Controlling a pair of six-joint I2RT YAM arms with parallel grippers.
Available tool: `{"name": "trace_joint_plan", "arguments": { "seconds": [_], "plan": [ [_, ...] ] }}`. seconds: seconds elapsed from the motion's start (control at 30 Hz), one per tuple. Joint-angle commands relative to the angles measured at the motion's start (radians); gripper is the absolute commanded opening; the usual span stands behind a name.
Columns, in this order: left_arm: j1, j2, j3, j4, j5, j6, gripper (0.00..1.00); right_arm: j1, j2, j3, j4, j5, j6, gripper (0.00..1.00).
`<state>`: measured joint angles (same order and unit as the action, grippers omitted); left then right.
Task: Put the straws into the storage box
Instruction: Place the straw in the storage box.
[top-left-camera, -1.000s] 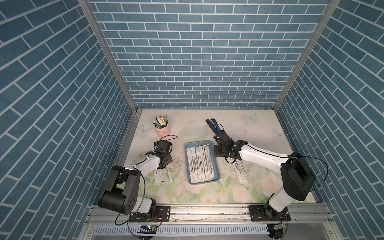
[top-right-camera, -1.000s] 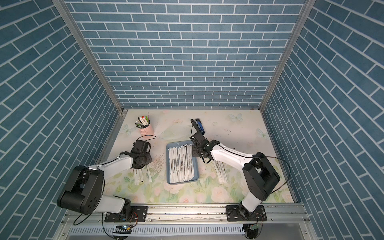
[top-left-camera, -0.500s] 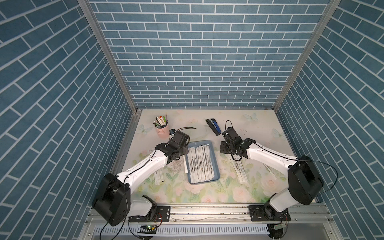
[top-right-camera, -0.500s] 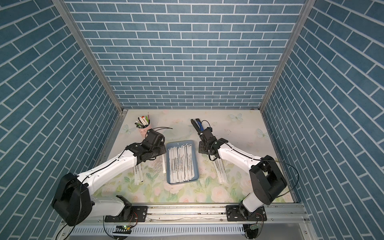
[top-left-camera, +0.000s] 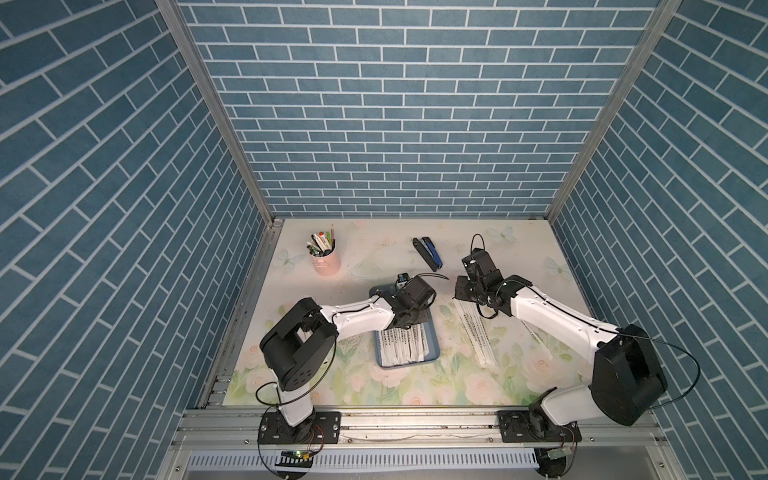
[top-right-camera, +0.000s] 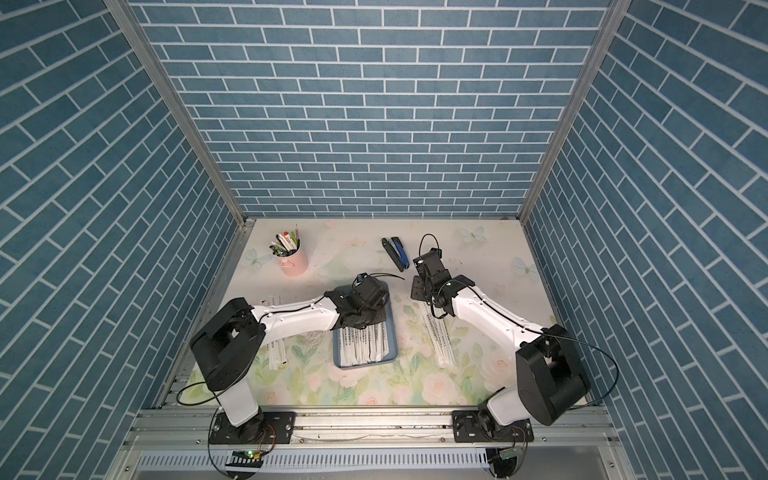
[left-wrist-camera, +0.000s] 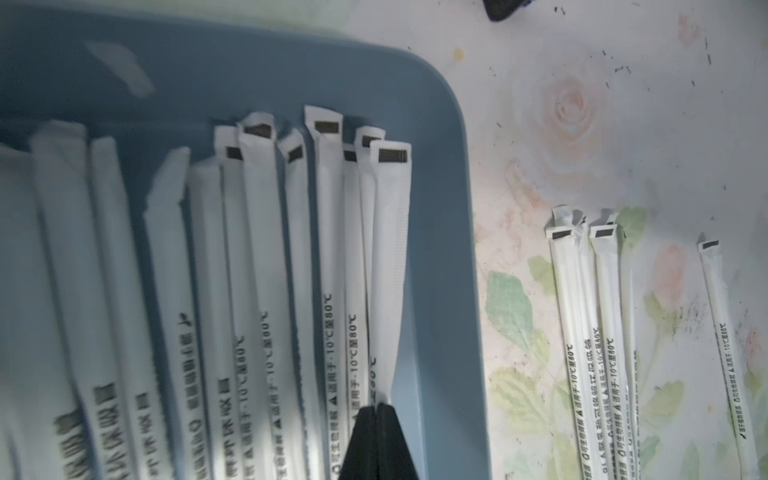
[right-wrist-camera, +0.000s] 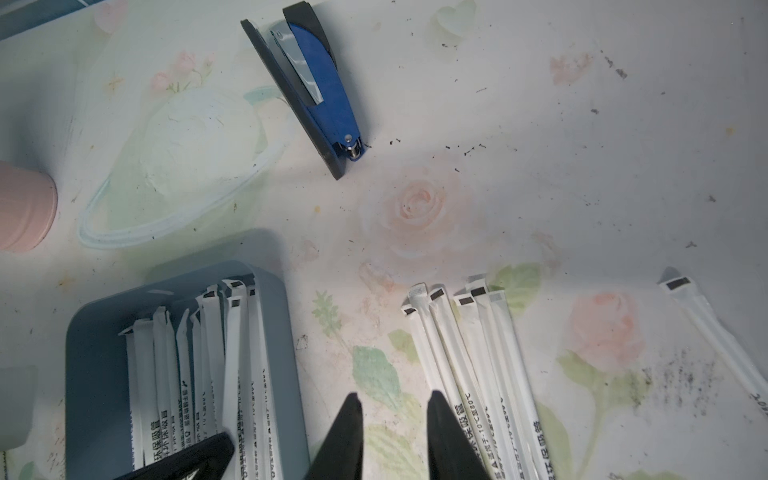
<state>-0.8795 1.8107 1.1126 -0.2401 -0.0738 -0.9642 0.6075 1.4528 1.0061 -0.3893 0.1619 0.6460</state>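
The held straw (left-wrist-camera: 392, 240) is parallel to its neighbours inside the storage box. My left gripper keeps lowering it into the storage box's free strip (left-wrist-camera: 410, 368) and opens there.
The storage box (top-left-camera: 433, 354) is a blue-grey tray at the table's middle with several white wrapped straws (top-left-camera: 405, 347) lying in it. My left gripper (left-wrist-camera: 376, 405) hangs over the box (left-wrist-camera: 208, 70), by its right wall, shut on one straw (left-wrist-camera: 388, 249) that points along the others. My right gripper (right-wrist-camera: 394, 395) is open and empty, low over the mat between the box (right-wrist-camera: 95, 374) and a loose pile of straws (right-wrist-camera: 465, 353). In a top view more straws (top-right-camera: 276, 349) lie left of the box, partly under my left arm.
A pink cup (top-left-camera: 326, 259) of pens stands at the back left. A blue-and-black stapler (top-left-camera: 428, 253) lies at the back middle, just behind my right gripper (top-left-camera: 463, 291). One single straw (top-left-camera: 536, 336) lies under my right forearm. Brick walls close three sides.
My left arm has swung from the straws left of the box to over the box, carrying a straw. My right gripper has drawn back from the box's edge toward the right pile.
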Motion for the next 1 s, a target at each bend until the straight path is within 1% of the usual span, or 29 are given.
{"name": "trace_joint_plan", "arguments": {
  "seconds": [0.0,0.4,0.6,0.7,0.8,0.97],
  "plan": [
    [-0.013,0.024,0.021,0.056,0.020,-0.039,0.00,-0.003,-0.033,-0.016,-0.034,0.017,-0.029,0.28],
    [-0.010,0.100,0.046,0.094,0.032,-0.051,0.00,-0.003,-0.040,-0.020,-0.037,0.014,-0.029,0.28],
    [-0.007,0.116,0.034,0.109,0.032,-0.054,0.00,-0.003,-0.043,-0.028,-0.036,0.008,-0.028,0.28],
    [-0.007,0.115,0.026,0.116,0.040,-0.052,0.07,-0.004,-0.045,-0.030,-0.036,0.010,-0.028,0.28],
    [-0.007,0.107,0.024,0.111,0.034,-0.046,0.11,-0.003,-0.046,-0.031,-0.034,0.010,-0.028,0.28],
    [-0.007,0.092,0.034,0.087,0.011,-0.027,0.14,-0.003,-0.048,-0.038,-0.032,0.008,-0.028,0.28]
  ]
}}
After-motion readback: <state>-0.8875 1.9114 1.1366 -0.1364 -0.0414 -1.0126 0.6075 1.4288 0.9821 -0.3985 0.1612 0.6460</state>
